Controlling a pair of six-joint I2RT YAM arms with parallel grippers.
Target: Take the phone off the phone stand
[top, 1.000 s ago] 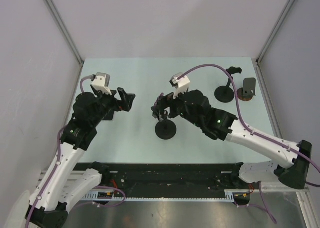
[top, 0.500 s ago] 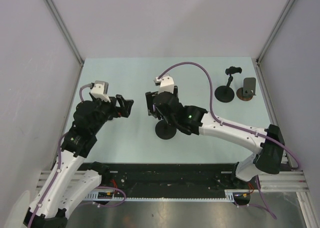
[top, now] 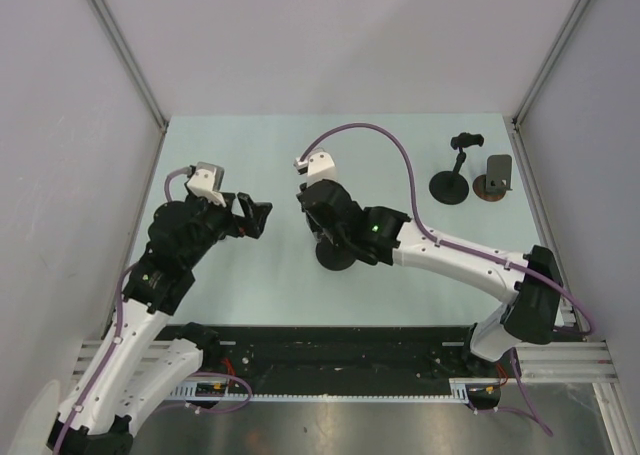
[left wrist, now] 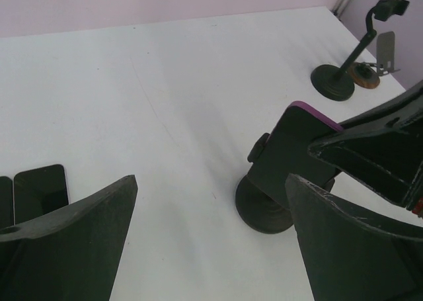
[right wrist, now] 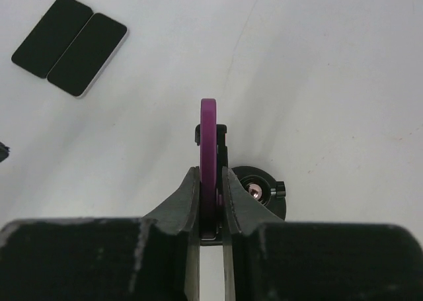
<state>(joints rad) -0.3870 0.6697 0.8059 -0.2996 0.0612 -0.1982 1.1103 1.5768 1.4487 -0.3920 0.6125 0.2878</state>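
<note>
The stand's jaws are gripping the phone (left wrist: 291, 145), so the robot's right gripper should open and take hold of the phone again while the left gripper reaches in at the stand's nearer jaw (left wrist: 258, 147).
A purple-edged phone (right wrist: 209, 132) stands upright in the black phone stand (right wrist: 263, 195), whose round base rests on the table. My right gripper (right wrist: 209, 175) is shut on the phone, one finger pressed on each flat face. In the left wrist view the phone (left wrist: 291, 149) leans on the stand (left wrist: 264, 214) with the right gripper's fingers (left wrist: 370, 145) clamped on its upper side. From above, the right arm covers the phone and only the stand base (top: 338, 258) shows. My left gripper (left wrist: 211, 182) hangs open to the left of the stand, holding nothing.
Two dark phones (right wrist: 69, 44) lie flat side by side on the table left of the stand. A second black stand with a clamp head (top: 452, 175) and a small bracket on a brown base (top: 493, 180) sit at the back right.
My right gripper moved left onto the stand and closed from wide open onto the phone. My left gripper stayed open and shifted slightly to the right.
</note>
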